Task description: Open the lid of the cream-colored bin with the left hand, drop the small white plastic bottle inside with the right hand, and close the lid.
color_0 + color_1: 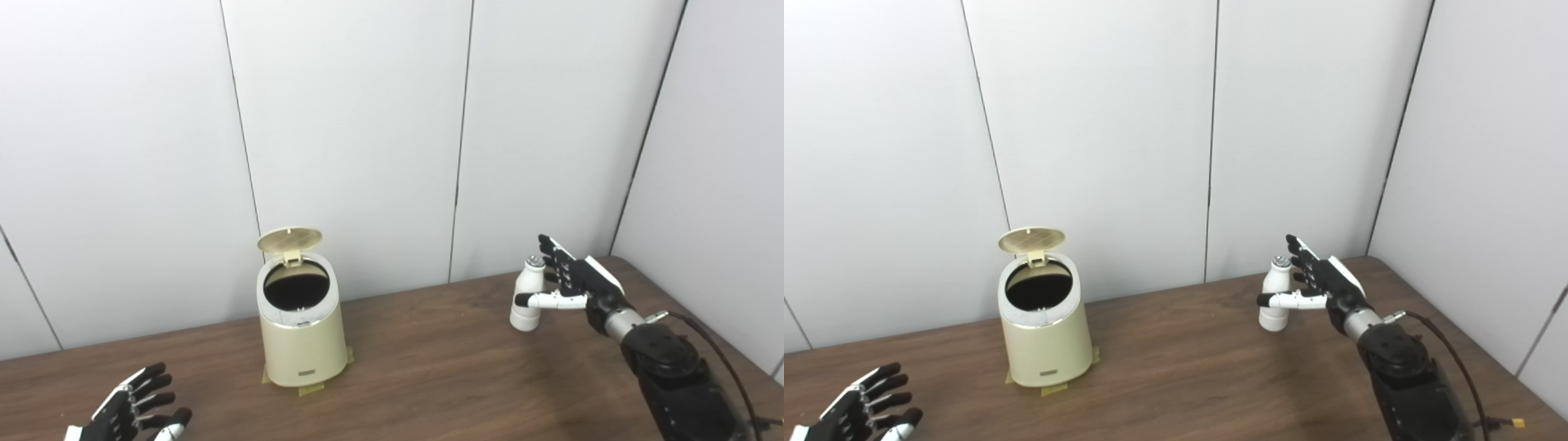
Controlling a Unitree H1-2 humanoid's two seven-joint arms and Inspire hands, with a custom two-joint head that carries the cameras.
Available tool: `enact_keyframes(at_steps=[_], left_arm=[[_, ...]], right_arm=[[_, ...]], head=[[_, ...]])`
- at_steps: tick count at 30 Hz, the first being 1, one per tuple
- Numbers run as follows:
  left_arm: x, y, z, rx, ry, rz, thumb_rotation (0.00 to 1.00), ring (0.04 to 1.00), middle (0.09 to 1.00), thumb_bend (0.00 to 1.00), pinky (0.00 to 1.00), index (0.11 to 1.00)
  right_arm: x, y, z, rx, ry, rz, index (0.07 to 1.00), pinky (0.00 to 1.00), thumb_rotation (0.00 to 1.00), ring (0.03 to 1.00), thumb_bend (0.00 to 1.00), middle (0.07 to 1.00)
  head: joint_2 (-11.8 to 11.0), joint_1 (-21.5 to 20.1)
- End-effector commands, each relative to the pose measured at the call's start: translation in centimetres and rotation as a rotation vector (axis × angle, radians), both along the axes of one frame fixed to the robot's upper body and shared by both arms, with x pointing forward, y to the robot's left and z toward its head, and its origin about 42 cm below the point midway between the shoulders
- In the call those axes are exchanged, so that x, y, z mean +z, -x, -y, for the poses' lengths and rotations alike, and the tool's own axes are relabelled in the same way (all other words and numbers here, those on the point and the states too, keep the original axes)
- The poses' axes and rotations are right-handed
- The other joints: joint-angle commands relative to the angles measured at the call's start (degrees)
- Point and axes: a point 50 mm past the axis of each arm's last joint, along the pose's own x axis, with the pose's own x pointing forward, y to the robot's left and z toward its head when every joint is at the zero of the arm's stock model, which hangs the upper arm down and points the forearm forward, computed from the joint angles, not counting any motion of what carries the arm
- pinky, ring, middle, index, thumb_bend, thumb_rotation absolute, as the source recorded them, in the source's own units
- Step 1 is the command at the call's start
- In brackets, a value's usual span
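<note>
The small white plastic bottle [527, 295] should still show its neck in the bin's opening when I drop it, because the cream-colored bin [302, 327] is only a little taller.
The cream-colored bin [302, 331] stands on the wooden table left of centre, taped down at its base. Its lid [290, 240] is flipped up and the dark inside shows. The small white plastic bottle [528, 295] stands upright at the back right of the table. My right hand [572, 277] is open right beside it, fingers spread behind it and thumb reaching across its front, not closed on it. My left hand [131, 409] is open and empty, low at the front left, well away from the bin.
The wooden table [429, 373] runs up to white wall panels at the back and on the right. A black cable [723, 361] runs along my right forearm near the table's right edge.
</note>
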Motion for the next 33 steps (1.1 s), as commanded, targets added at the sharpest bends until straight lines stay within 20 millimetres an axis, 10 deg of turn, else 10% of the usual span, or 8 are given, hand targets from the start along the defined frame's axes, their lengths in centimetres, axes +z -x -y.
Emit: enact_keyframes(at_steps=[1,19,33], left_arm=[[2.5,-0.8,0.0,-0.016,-0.014,0.083,0.15,0.731,0.789,0.58,0.61,0.817],[3.1,-0.4,0.3,-0.031,-0.025,0.08,0.13,0.722,0.786,0.57,0.6,0.818],[3.4,-0.3,0.6,-0.045,-0.034,0.072,0.02,0.7,0.77,0.54,0.57,0.802]], right_arm=[[2.4,-0.9,0.1,-0.005,0.008,0.092,1.0,0.95,0.19,0.988,0.85,1.0],[-1.5,-1.2,0.1,-0.163,0.001,0.072,0.946,0.85,0.12,0.878,0.81,0.906],[-2.6,-2.4,-1.7,-0.233,-0.071,0.112,0.827,0.59,0.06,0.742,0.79,0.819]], head=[[0.02,-0.08],[1.14,0.2],[1.78,0.36]])
